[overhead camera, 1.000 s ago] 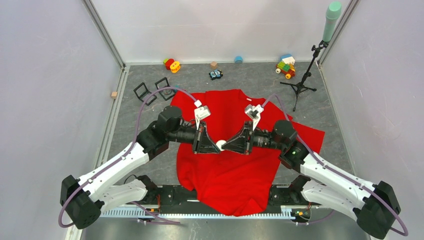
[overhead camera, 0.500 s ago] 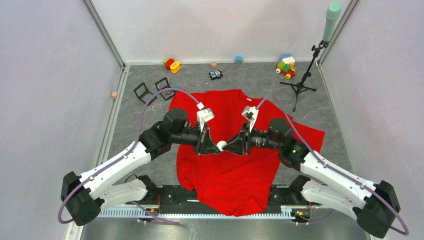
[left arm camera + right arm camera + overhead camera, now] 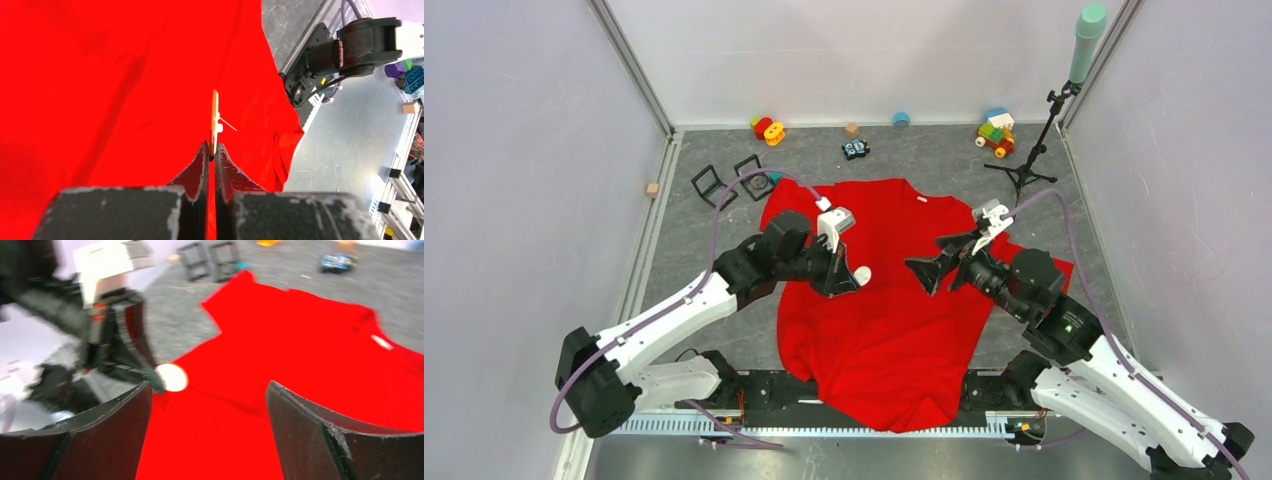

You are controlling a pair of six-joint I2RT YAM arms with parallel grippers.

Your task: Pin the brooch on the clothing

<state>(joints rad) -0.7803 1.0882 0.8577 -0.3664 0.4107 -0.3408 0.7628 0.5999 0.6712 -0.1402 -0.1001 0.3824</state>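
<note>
The brooch's pin [image 3: 228, 124] sticks out over flat cloth. My right gripper should pinch up a fold of the shirt's chest [image 3: 924, 250] first, and then my left gripper should bring the pin over.
The clothing, a red T-shirt [image 3: 884, 330], lies flat on the grey table with its collar at the far side. My left gripper [image 3: 849, 278] hovers over the shirt's left chest, shut on the brooch [image 3: 861, 274], a small round disc that looks white from above. In the left wrist view the brooch [image 3: 214, 117] stands edge-on, orange and white, pinched at my fingertips [image 3: 206, 152], with a thin pin sticking out to the right. My right gripper [image 3: 931, 266] hangs open over the shirt [image 3: 300, 350], apart from the brooch [image 3: 171, 377], with nothing between its fingers.
Along the back stand a red-orange toy [image 3: 768, 129], a small car [image 3: 855, 149] and a block toy [image 3: 996, 131]. Two black frames [image 3: 729, 180] lie left of the shirt. A tripod stand [image 3: 1029, 160] rises at the right rear. A wooden cube [image 3: 652, 189] sits by the left wall.
My right gripper has opened and drawn back to the right, away from the brooch. The left gripper keeps the brooch and has shifted slightly away from the table's near edge.
</note>
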